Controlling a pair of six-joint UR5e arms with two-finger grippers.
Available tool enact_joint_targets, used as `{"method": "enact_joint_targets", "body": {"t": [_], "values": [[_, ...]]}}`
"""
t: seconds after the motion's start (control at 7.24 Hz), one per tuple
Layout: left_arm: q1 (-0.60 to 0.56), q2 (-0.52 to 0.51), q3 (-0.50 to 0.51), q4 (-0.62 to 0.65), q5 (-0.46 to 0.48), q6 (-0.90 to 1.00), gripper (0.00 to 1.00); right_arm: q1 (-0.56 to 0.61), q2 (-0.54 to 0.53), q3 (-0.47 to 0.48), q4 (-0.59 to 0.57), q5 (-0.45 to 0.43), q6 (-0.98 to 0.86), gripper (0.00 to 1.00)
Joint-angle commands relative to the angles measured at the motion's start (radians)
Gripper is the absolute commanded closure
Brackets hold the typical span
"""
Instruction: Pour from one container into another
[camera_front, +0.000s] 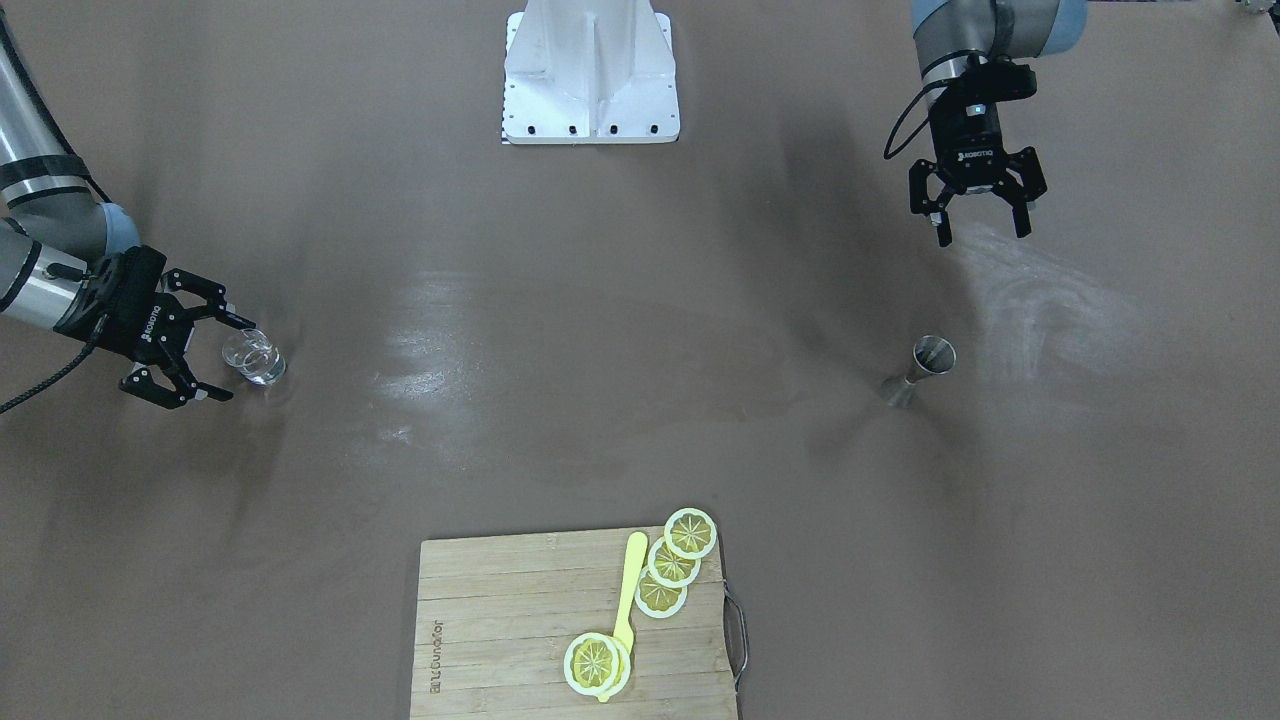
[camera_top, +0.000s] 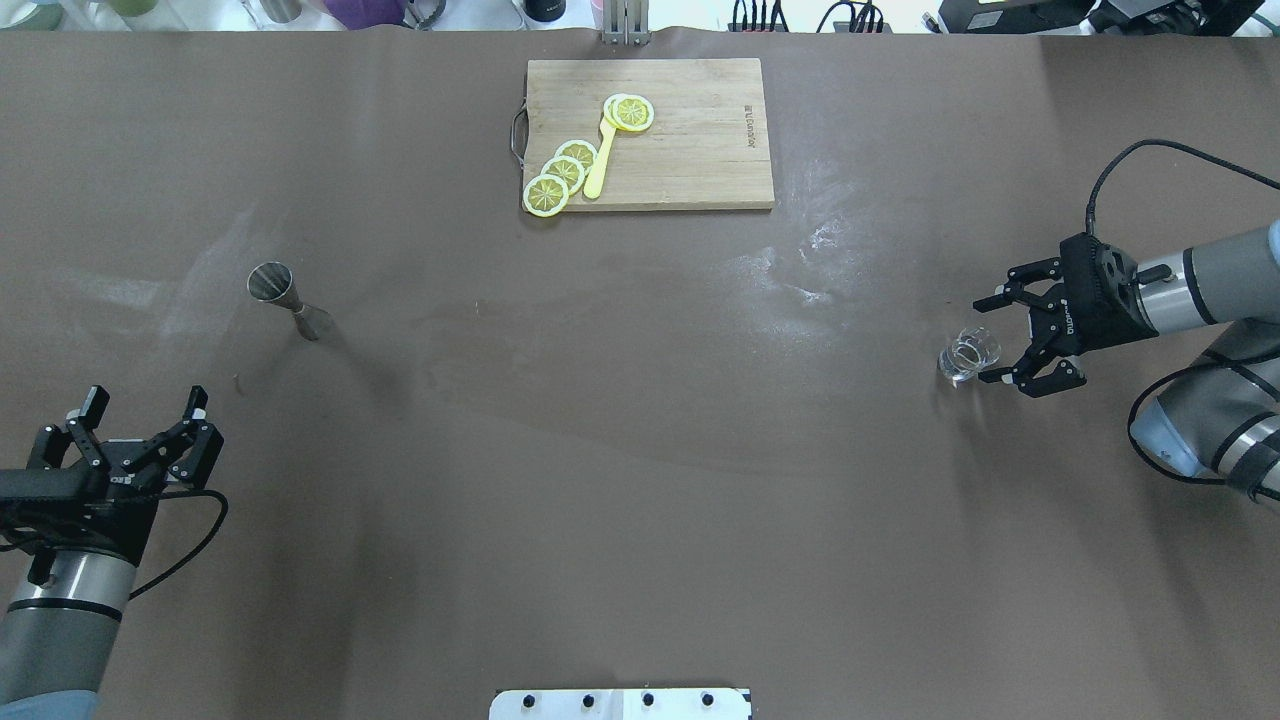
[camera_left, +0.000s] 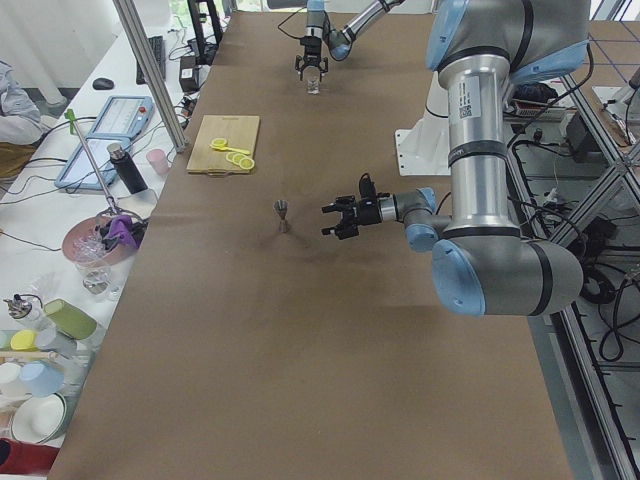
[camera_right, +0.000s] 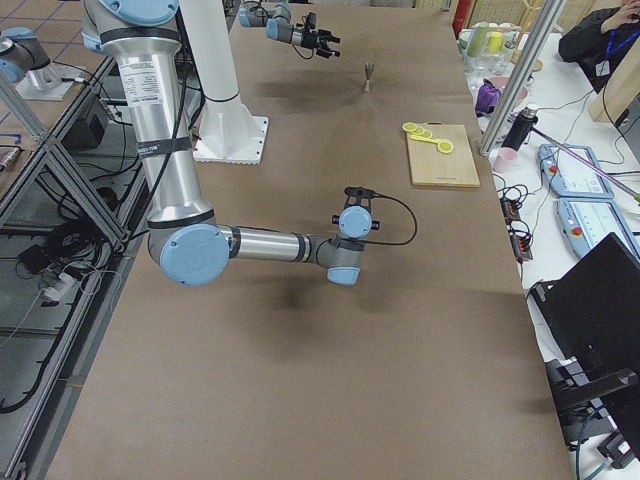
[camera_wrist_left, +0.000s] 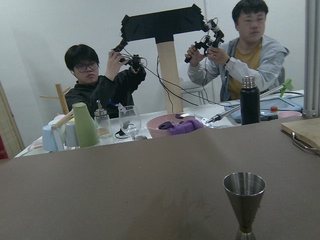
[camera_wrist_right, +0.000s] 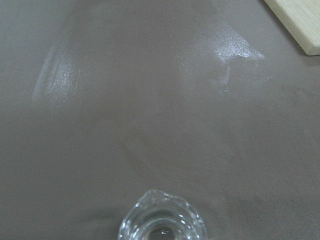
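The steel jigger (camera_front: 919, 371) has just a small round opening (camera_front: 935, 354), so I should expect a few drops to land outside it when I pour from the clear glass.
A small clear glass (camera_top: 968, 354) (camera_front: 253, 357) (camera_wrist_right: 162, 220) stands upright on the brown table at the robot's right. My right gripper (camera_top: 1005, 338) (camera_front: 218, 357) is open, its fingers on either side of the glass without closing on it. A steel jigger (camera_top: 287, 297) (camera_front: 921, 368) (camera_wrist_left: 244, 200) stands upright at the robot's left. My left gripper (camera_top: 142, 408) (camera_front: 980, 222) hangs open and empty, nearer the robot than the jigger and apart from it.
A wooden cutting board (camera_top: 700, 150) (camera_front: 500, 640) with lemon slices (camera_top: 560, 172) and a yellow knife (camera_top: 600, 160) lies at the table's far middle edge. The robot's white base (camera_front: 590, 75) sits on the near side. Operators and clutter (camera_wrist_left: 165, 125) stand beyond the table's far edge.
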Motion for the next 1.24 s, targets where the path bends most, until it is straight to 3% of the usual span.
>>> {"method": "enact_joint_targets", "body": {"t": [0.0,0.28,0.41,0.69,1.11], "values": [[-0.028,-0.108,0.091,0.250,0.039,-0.261,0.02,-0.004,0.009,-0.003,0.001,0.000,0.002,0.05],[-0.071,-0.247,0.213,0.255,0.031,-0.269,0.03,-0.005,0.025,-0.017,0.001,-0.003,0.000,0.05],[-0.102,-0.269,0.234,0.269,0.026,-0.268,0.03,-0.008,0.025,-0.018,0.001,-0.005,0.000,0.05],[-0.191,-0.439,0.388,0.271,0.010,-0.268,0.04,-0.025,0.023,-0.018,0.001,-0.006,0.000,0.06],[-0.259,-0.588,0.540,0.272,-0.016,-0.266,0.13,-0.033,0.009,-0.018,0.003,-0.005,0.000,0.13]]}}
